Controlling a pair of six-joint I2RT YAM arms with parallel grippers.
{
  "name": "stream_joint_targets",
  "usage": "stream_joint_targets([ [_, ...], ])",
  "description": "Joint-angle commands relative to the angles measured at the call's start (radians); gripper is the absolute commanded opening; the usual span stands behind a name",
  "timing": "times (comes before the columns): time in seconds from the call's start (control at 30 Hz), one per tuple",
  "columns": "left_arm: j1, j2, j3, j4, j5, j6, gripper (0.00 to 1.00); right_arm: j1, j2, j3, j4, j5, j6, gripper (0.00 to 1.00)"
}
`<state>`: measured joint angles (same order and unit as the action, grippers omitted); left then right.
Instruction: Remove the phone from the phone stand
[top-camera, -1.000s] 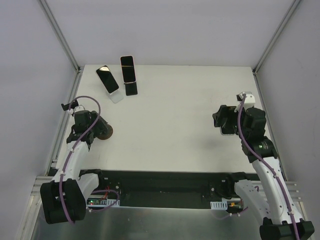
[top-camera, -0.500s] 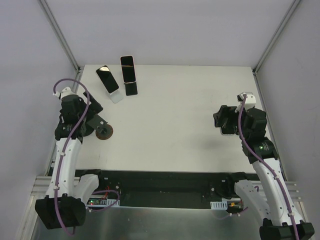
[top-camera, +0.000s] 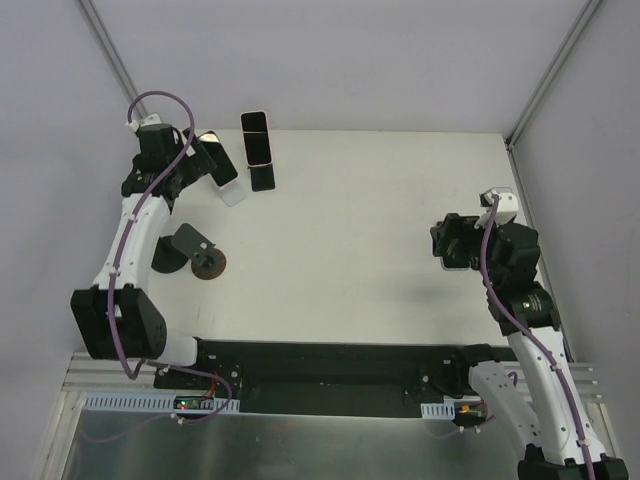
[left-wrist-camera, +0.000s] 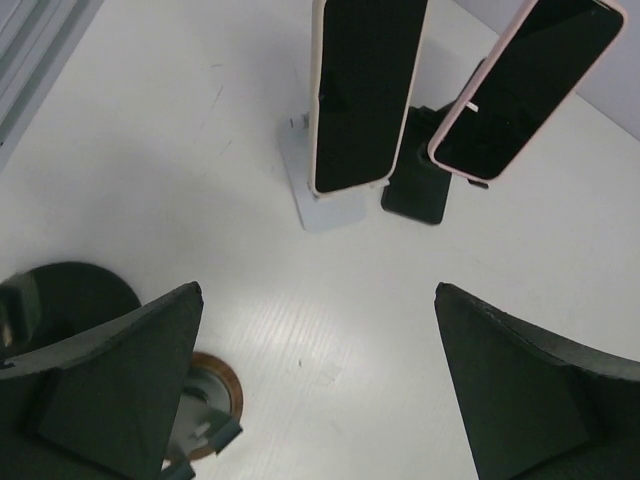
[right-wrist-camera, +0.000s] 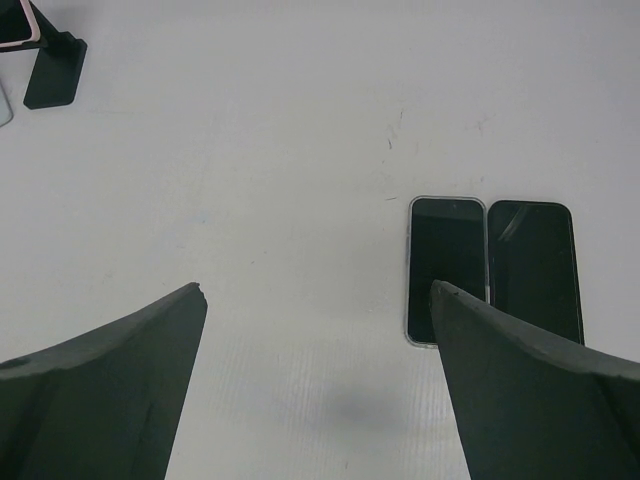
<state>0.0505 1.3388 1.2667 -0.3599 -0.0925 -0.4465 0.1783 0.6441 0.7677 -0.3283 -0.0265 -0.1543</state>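
My open fingers are in front of the white-stand phone's side edge (left-wrist-camera: 316, 110), which is free. My left gripper keeps going toward that edge and closes across the white-stand phone's thickness (left-wrist-camera: 318, 60).
Two dark-screened phones lean on stands at the table's far left. One phone (top-camera: 218, 162) (left-wrist-camera: 360, 95) rests on a white stand (top-camera: 232, 193) (left-wrist-camera: 325, 205). The other phone (top-camera: 256, 139) (left-wrist-camera: 525, 85) rests on a black stand (top-camera: 263, 179) (left-wrist-camera: 415, 190). My left gripper (top-camera: 192, 157) (left-wrist-camera: 318, 290) hangs open above the table just left of the white-stand phone, touching nothing. My right gripper (top-camera: 447, 245) (right-wrist-camera: 318, 290) stands open and empty at the right side.
A dark empty stand (top-camera: 185, 245) (left-wrist-camera: 70, 290) and a brown-rimmed disc (top-camera: 208, 264) (left-wrist-camera: 215, 390) sit at the front left. Two phones (right-wrist-camera: 447, 265) (right-wrist-camera: 533, 265) lie flat side by side below my right gripper. Frame rails run along both table sides.
My left arm swung from the dark stand at the front left up to the far-left phones, and its jaws widened. The right arm barely shifted.
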Motion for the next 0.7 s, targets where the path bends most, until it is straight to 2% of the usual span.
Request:
stream_joint_targets([
  [0.0, -0.012, 0.153, 0.153, 0.058, -0.036, 0.026, 0.99, -0.002, -0.032, -0.010, 0.011, 0.020, -0.025, 0.96],
  [0.07, -0.011, 0.239, 0.193, 0.078, -0.030, 0.022, 0.99, -0.002, -0.037, -0.008, 0.005, 0.020, -0.028, 0.96],
  [0.2, -0.008, 0.344, 0.253, 0.217, -0.016, 0.060, 0.99, -0.002, -0.044, -0.011, -0.012, 0.046, -0.031, 0.96],
  [0.4, 0.032, 0.485, 0.330, 0.275, 0.039, 0.092, 0.99, -0.002, -0.046, -0.004, -0.049, 0.051, -0.054, 0.96],
  [0.67, 0.120, 0.545, 0.286, 0.492, 0.376, 0.134, 0.88, -0.005, -0.015, 0.004, -0.060, 0.063, -0.088, 0.96],
])
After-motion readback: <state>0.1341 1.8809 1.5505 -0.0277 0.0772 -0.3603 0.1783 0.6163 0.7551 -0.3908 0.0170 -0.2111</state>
